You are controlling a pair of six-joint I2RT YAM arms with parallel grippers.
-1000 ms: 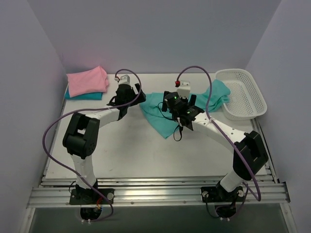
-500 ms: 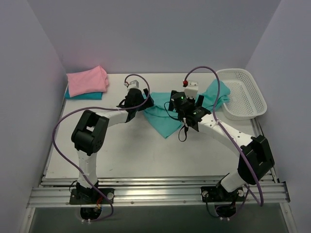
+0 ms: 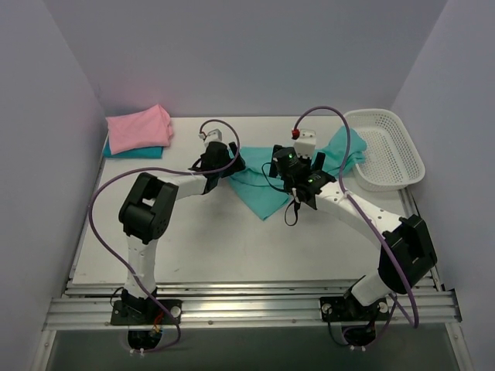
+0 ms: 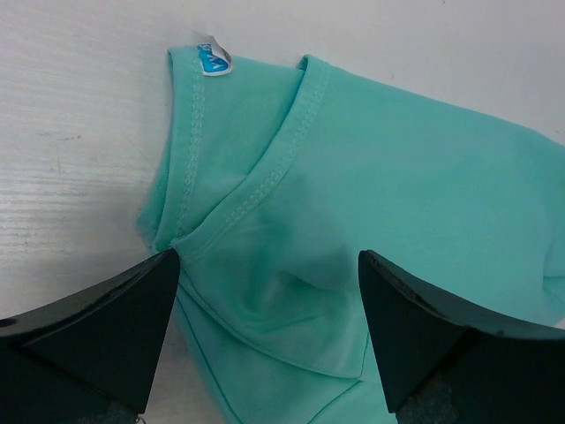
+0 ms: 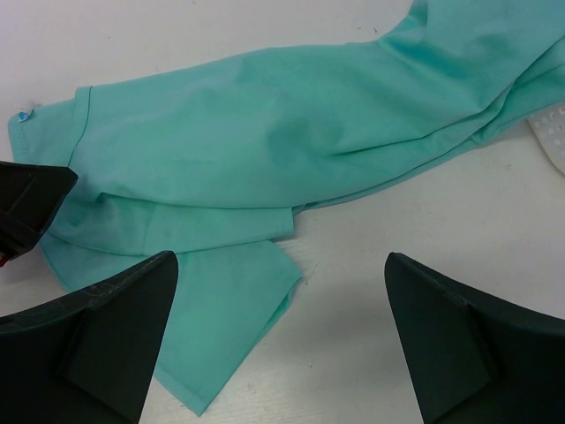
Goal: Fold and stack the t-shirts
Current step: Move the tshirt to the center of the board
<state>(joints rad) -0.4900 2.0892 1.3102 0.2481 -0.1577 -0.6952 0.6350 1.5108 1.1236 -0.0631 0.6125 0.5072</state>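
Observation:
The teal-green t-shirt lies crumpled [image 3: 359, 148] against the basket, and its flap sticks out toward the front. My left gripper should therefore leave the t-shirt's neckline and pull the t-shirt by the flap's tip [image 3: 264, 216].
A teal-green t-shirt [image 3: 261, 195] lies crumpled across the back middle of the table, its right end [image 3: 346, 148] against the basket. My left gripper [image 3: 230, 164] is open at the shirt's left edge. In the left wrist view its gripper [image 4: 269, 331] straddles the neckline cloth [image 4: 265, 190] with the blue label [image 4: 213, 62] just beyond. My right gripper [image 3: 286, 173] is open over the shirt's middle. In the right wrist view its gripper [image 5: 282, 340] hangs above a shirt flap [image 5: 229, 300] and bare table. A folded pink t-shirt [image 3: 138, 127] lies on a darker teal-blue t-shirt [image 3: 133, 153] at the back left.
A white mesh basket [image 3: 390, 151] stands at the back right, and its corner [image 5: 552, 132] shows in the right wrist view. One finger of the left gripper [image 5: 31, 201] shows at the left of that view. Grey walls close in the table on three sides.
My left gripper has moved right, up to the teal-green shirt's left edge. My right gripper has shifted a little right. The shirts have not visibly moved.

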